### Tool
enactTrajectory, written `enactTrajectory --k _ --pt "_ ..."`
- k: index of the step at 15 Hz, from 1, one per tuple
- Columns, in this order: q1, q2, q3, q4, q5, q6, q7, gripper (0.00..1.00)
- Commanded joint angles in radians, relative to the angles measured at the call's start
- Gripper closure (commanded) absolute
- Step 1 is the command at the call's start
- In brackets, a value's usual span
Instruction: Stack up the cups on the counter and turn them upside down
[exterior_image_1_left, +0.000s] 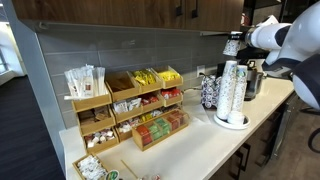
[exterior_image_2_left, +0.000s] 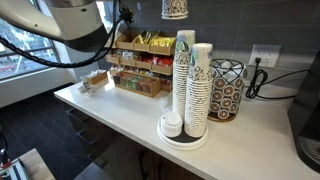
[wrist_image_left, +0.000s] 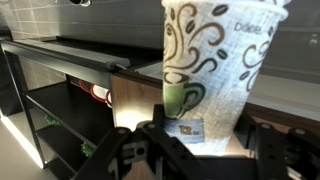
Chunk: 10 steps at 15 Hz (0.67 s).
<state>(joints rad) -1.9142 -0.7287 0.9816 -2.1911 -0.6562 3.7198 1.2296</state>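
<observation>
I should next lower the held cup (exterior_image_2_left: 174, 9) with my gripper onto the column nearer the snack racks (exterior_image_2_left: 185, 37) until it seats, because it hangs rim down like the stacked cups.
My gripper (wrist_image_left: 200, 140) is shut on a white paper cup with a brown and green printed pattern (wrist_image_left: 215, 60), which fills the wrist view between the two fingers. I cannot tell whether a second cup is nested in it. In an exterior view the gripper (exterior_image_1_left: 233, 45) hangs high above the off-white counter (exterior_image_1_left: 200, 150), over the tall cup columns. In an exterior view the held cup (exterior_image_2_left: 175, 8) shows at the top edge, well above the counter (exterior_image_2_left: 110, 105). No loose patterned cup shows on the counter.
Tall columns of stacked white cups (exterior_image_1_left: 233, 92) (exterior_image_2_left: 190, 80) stand on a round tray right below the gripper. A black-and-white patterned holder (exterior_image_2_left: 227, 90) stands behind them. Wooden snack racks (exterior_image_1_left: 130, 110) (exterior_image_2_left: 135, 70) line the wall. A dark machine (exterior_image_2_left: 305, 140) is at the counter's end.
</observation>
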Motion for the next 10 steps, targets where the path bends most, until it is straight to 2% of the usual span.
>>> enactTrajectory --k 1,10 --pt "-0.033 0.051 0.089 -0.013 0.179 0.025 -0.246 0.58" --pt "0.005 0.248 0.261 -0.054 0.591 0.036 -0.871 0.58"
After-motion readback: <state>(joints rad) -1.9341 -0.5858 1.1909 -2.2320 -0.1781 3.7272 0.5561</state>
